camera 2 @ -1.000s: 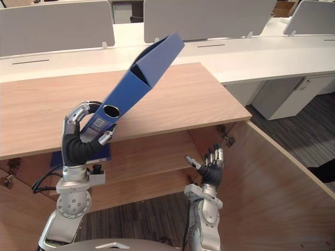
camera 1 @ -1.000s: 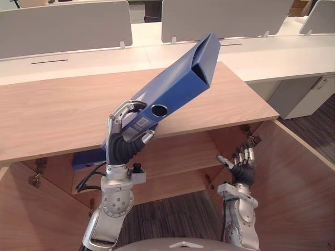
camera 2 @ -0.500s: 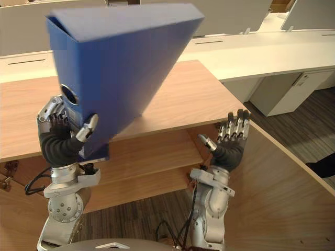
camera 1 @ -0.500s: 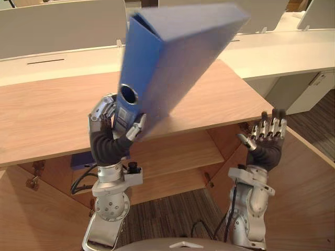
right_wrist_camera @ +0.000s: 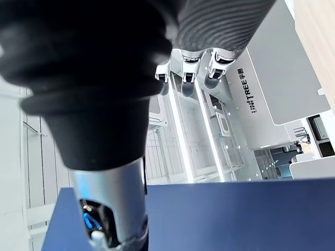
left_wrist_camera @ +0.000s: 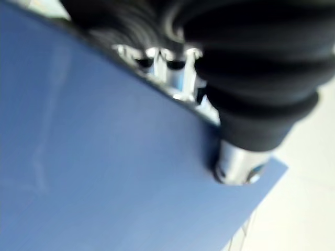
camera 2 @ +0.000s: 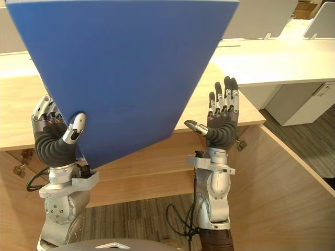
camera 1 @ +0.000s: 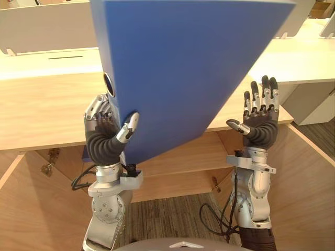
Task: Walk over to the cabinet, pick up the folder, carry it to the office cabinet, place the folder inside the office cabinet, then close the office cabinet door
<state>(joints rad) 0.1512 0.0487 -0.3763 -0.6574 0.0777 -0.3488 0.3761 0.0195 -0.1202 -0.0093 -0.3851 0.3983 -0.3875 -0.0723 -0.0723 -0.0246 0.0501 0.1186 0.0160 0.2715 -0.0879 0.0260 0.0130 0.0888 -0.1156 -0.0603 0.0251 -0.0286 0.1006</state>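
A blue sliver can be seen on the shelf behind the robot's left gripper, so the robot should expect another folder to be lying flat inside the cabinet.
My left hand (camera 1: 104, 141) is shut on the lower corner of a big blue folder (camera 1: 188, 68), thumb on its broad face and fingers curled round the spine. The folder is raised high over the wooden cabinet top (camera 1: 42, 110), with its broad face towards me. In the left wrist view the thumb (left_wrist_camera: 238, 162) presses on the blue cover (left_wrist_camera: 104, 172). My right hand (camera 1: 261, 117) is open, held upright with straight fingers just right of the folder's lower edge, holding nothing. The right wrist view has the blue cover (right_wrist_camera: 235, 214) close by.
Below the top, the cabinet stands open with a wooden shelf (camera 1: 183, 157) inside. Its right door (camera 1: 309, 183) and left door (camera 1: 26, 209) swing out towards me. White desks (camera 1: 298, 52) with grey dividers run behind. A sliver of something blue (camera 1: 85, 154) lies on the shelf.
The left hand has swung the folder up and towards me, so its broad face now hides most of the background. The right hand has risen from beside the shelf to the folder's edge.
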